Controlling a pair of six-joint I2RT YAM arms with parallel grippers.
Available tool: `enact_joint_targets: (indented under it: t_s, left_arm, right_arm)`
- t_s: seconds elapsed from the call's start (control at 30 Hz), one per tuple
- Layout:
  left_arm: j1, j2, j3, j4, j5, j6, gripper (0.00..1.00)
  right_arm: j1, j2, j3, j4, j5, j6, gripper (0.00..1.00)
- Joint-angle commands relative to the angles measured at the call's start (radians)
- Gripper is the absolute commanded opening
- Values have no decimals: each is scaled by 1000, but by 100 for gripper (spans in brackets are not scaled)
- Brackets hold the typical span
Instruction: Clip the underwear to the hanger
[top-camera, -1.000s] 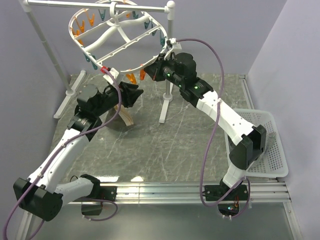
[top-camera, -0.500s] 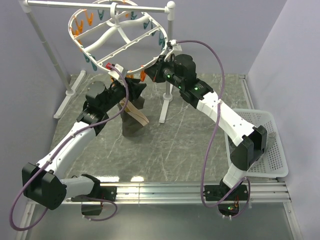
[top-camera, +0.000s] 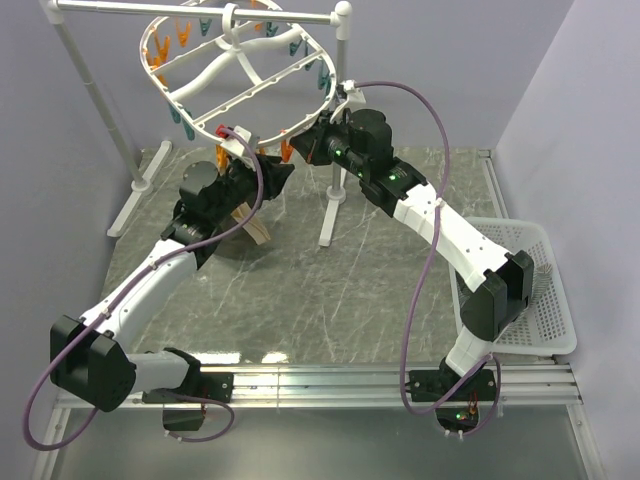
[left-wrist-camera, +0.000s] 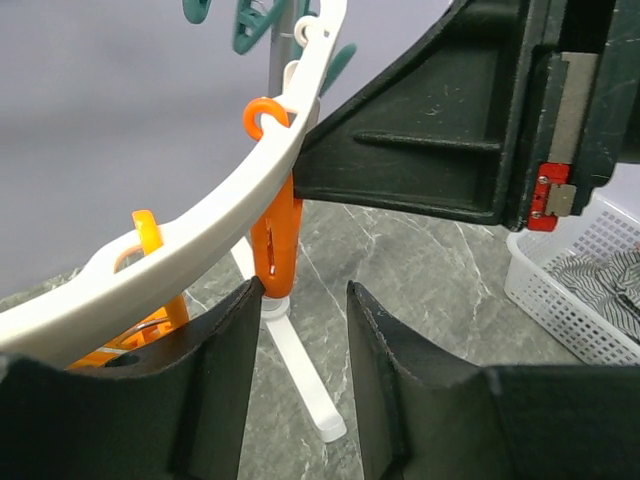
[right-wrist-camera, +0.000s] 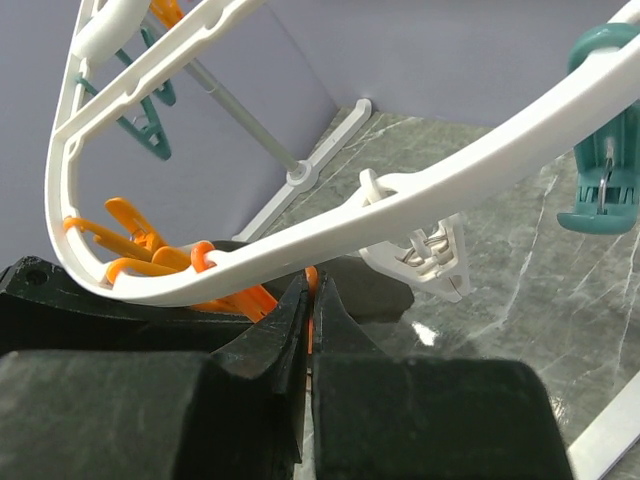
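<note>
Just the outer end of the orange clothespin is pinched between my right gripper's fingers, so next I open them, move in and close them around the clothespin's body.
The hanger, a white oval ring with orange and teal pegs, hangs tilted from the rail at the back. Both grippers are at its near rim. My right gripper is shut on an orange clothespin under the rim. My left gripper is open, with only table between the fingers. Its left fingertip is right beside the same orange clothespin on the rim. The underwear, dark with a tan waistband, sits low beneath the left arm, partly hidden.
A white pole rail stand carries the ring; one of its feet stands just right of the grippers. A white basket at the table's right edge holds grey striped cloth. A white peg and a teal peg also hang from the rim.
My left arm has moved a little to the right and back, bringing its gripper closer to the ring's near rim. The dark cloth below it is still there. The right arm has stayed put.
</note>
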Motion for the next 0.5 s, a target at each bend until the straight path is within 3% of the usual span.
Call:
enact_joint_targets:
  t_s: [0.0,0.47]
  left_arm:
    - [0,10,30,49,-78,-11,46]
    - [-2,36,55,27,-153,-14,54]
  right_arm:
    - [17,-63,-5,12,-64,21,0]
    - [18,-61,-10,13,-96,17,0]
